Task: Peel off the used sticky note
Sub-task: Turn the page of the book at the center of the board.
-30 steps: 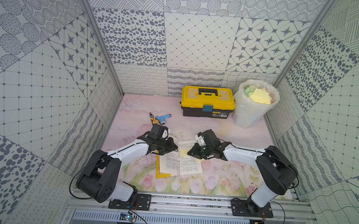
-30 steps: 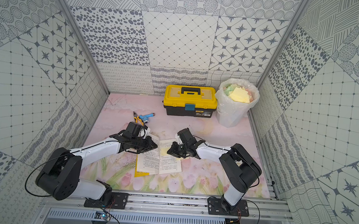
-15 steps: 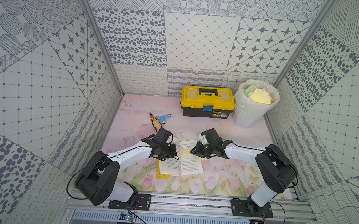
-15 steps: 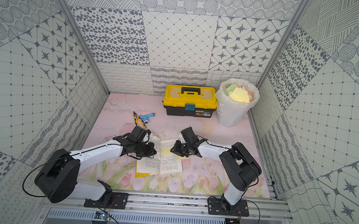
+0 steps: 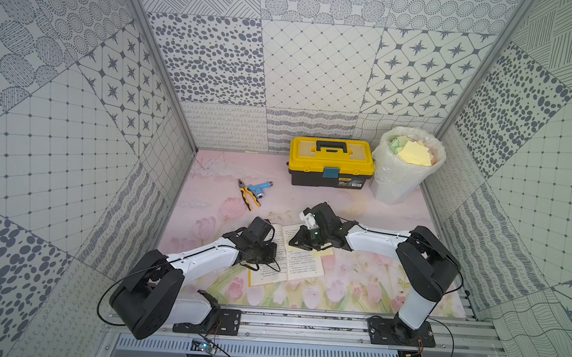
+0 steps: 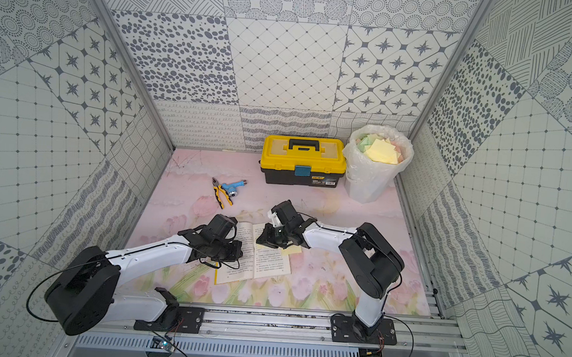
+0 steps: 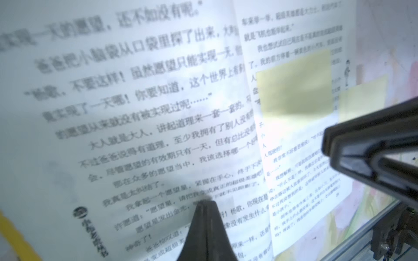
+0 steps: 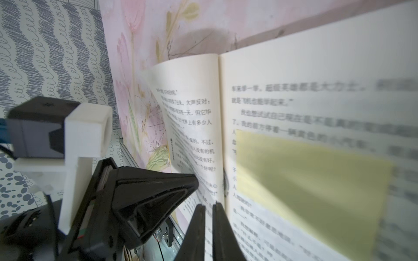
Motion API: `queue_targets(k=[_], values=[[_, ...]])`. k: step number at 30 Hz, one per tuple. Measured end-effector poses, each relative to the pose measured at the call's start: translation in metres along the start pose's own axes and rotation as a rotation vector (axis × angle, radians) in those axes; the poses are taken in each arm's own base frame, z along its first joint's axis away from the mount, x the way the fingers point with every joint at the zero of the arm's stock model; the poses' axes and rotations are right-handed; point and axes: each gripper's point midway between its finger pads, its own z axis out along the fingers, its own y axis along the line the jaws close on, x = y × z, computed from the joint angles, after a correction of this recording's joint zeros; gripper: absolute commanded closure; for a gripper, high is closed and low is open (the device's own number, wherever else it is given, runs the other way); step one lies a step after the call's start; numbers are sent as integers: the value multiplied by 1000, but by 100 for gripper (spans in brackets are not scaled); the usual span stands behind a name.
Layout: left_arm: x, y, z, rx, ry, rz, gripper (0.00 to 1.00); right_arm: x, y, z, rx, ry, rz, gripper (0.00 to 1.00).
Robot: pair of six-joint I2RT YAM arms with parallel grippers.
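Observation:
The page under my left gripper bulges (image 8: 198,143) next to the spine. Next, I push that gripper down close to the spine (image 5: 286,261) before I peel the sticky note.
An open book (image 5: 286,266) (image 6: 255,264) lies on the pink floral mat. A pale yellow sticky note (image 8: 305,192) (image 7: 294,85) is stuck on its right page. A second yellow note (image 5: 321,253) (image 6: 292,250) (image 7: 362,99) pokes out past that page's outer edge. My left gripper (image 7: 204,202) (image 5: 273,253) is shut, and its tips press on the left page. My right gripper (image 8: 209,204) (image 5: 293,244) hovers low over the book's spine, beside the note on the page. Its jaws stand almost together with only a thin slit, and nothing is between them.
A yellow and black toolbox (image 5: 330,161) stands at the back. To its right is a lined bin (image 5: 407,180) filled with discarded notes. Pliers (image 5: 248,199) and a blue tool (image 5: 260,186) lie behind the book to the left. Patterned walls close in three sides.
My left gripper came from the book's far left corner onto the left page and closed fully. My right gripper shifted slightly toward the spine and its jaws narrowed.

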Motion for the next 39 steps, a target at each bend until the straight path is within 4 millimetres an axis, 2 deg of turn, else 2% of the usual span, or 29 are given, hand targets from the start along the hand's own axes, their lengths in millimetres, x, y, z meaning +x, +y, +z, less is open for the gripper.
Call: queue_targets(k=[8, 15, 23, 33, 39], values=[[6, 5, -4, -13, -23, 10, 100, 8, -2, 37, -4, 84, 0, 94], [2, -5, -15, 36, -63, 30, 99, 5, 0, 44, -23, 89, -4, 97], [-8, -35, -27, 185, -109, 79, 98, 3, 1, 46, -37, 82, 5, 98], [0, -50, -7, 253, -61, 119, 98, 3, 3, 47, -46, 79, 18, 97], [7, -49, 9, 252, -39, 137, 99, 3, 5, 42, -50, 65, 23, 95]])
